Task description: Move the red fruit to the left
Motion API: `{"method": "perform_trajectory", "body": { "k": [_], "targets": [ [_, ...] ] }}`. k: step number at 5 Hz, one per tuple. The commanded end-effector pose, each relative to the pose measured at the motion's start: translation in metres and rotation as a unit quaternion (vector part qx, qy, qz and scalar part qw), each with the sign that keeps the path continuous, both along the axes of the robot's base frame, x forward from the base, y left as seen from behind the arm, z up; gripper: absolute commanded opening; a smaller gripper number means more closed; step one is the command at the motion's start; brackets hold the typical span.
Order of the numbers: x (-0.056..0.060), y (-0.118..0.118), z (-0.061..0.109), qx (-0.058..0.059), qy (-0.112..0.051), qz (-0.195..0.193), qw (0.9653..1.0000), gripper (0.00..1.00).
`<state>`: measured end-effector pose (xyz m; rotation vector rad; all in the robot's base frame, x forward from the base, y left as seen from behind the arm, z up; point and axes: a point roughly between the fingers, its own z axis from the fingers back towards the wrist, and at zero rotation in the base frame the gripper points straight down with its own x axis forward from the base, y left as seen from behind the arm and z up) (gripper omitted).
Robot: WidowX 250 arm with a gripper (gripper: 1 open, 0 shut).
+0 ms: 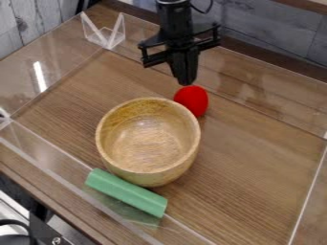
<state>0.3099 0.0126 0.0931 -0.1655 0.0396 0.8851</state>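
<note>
The top of the red fruit (pixel 190 89) is below my gripper's shut fingers, so I should open them and lower them around the red fruit's sides (pixel 190 101) before I carry it.
The red fruit (pixel 192 100) is a small round bright-red ball resting on the wooden table just behind the right rim of the wooden bowl (pixel 149 140). My gripper (pixel 185 77) hangs from the black arm directly above and slightly behind the fruit, its dark fingers pressed together and shut, with nothing between them. The tips stop a little short of the fruit's top; I cannot tell if they touch it.
A long green block (pixel 126 192) lies in front of the bowl near the front edge. Clear acrylic walls (pixel 38 77) fence the table on the left, front and right. A clear bracket (pixel 102 31) stands at the back left.
</note>
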Motion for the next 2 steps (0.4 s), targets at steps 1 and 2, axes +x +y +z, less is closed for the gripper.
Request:
{"method": "perform_trajectory", "body": {
  "k": [1,2],
  "targets": [
    [0.0093,0.0032,0.0242,0.004,-0.047,0.029,0.9985,0.00],
    [0.0059,0.0071,0.0250,0.000,-0.049,0.061,0.9970,0.00]
  ]
}}
